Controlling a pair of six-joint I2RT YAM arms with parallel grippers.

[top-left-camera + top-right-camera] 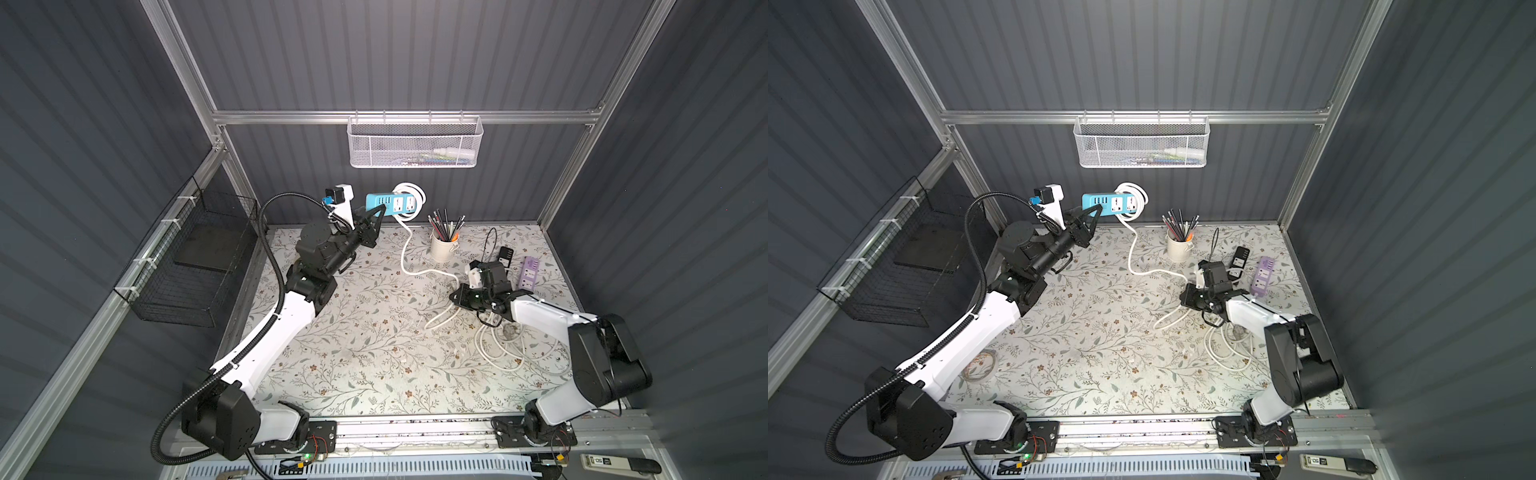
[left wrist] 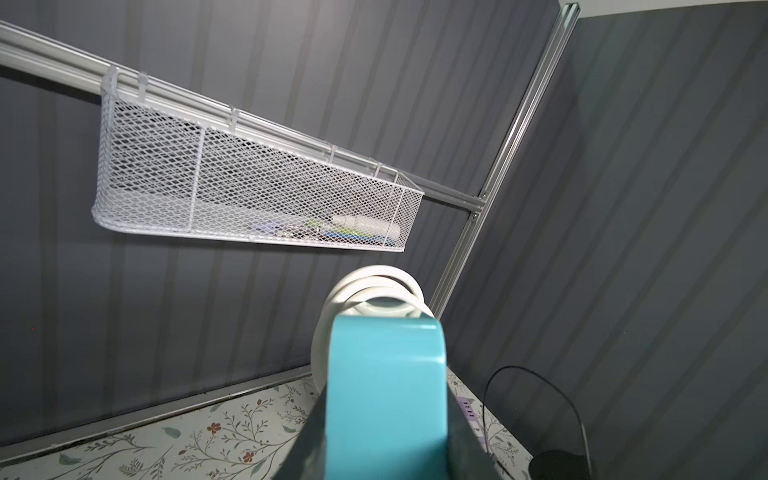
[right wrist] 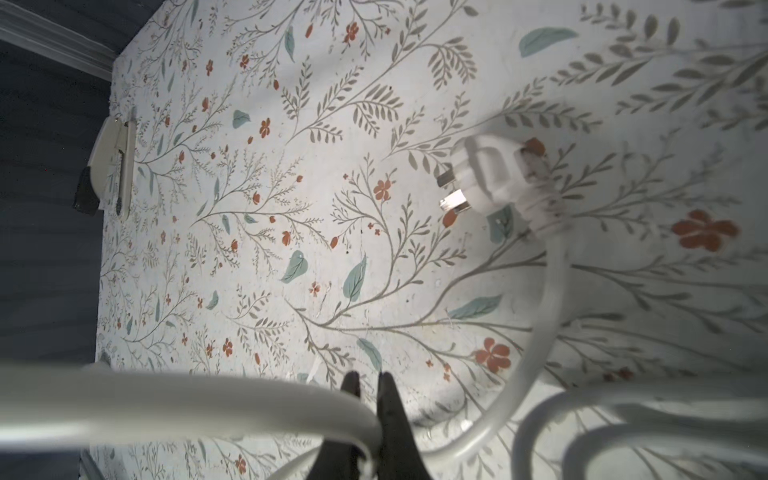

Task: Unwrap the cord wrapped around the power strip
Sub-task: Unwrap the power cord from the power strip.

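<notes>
The robot's right gripper, with the white cord running slack (image 1: 416,272) from the blue power strip, should keep moving low over the open tabletop (image 1: 436,297) and let go of the cord there.
My left gripper (image 1: 376,216) is shut on one end of the blue power strip (image 1: 390,205) and holds it in the air near the back wall; both top views show this. The white cord (image 1: 409,192) still loops round the strip's far end (image 2: 374,291). From there it hangs to the table and runs to my right gripper (image 1: 455,297). That gripper (image 3: 369,382) sits low over the table, shut on the cord (image 3: 166,399). More cord lies in loose loops by the right arm. The white plug (image 3: 494,178) lies flat on the table.
A white cup of pencils (image 1: 442,245), a black power strip, and a purple power strip (image 1: 528,272) stand at the back right. A white mesh basket (image 1: 413,143) hangs on the back rail. A black wire basket (image 1: 195,266) hangs at the left.
</notes>
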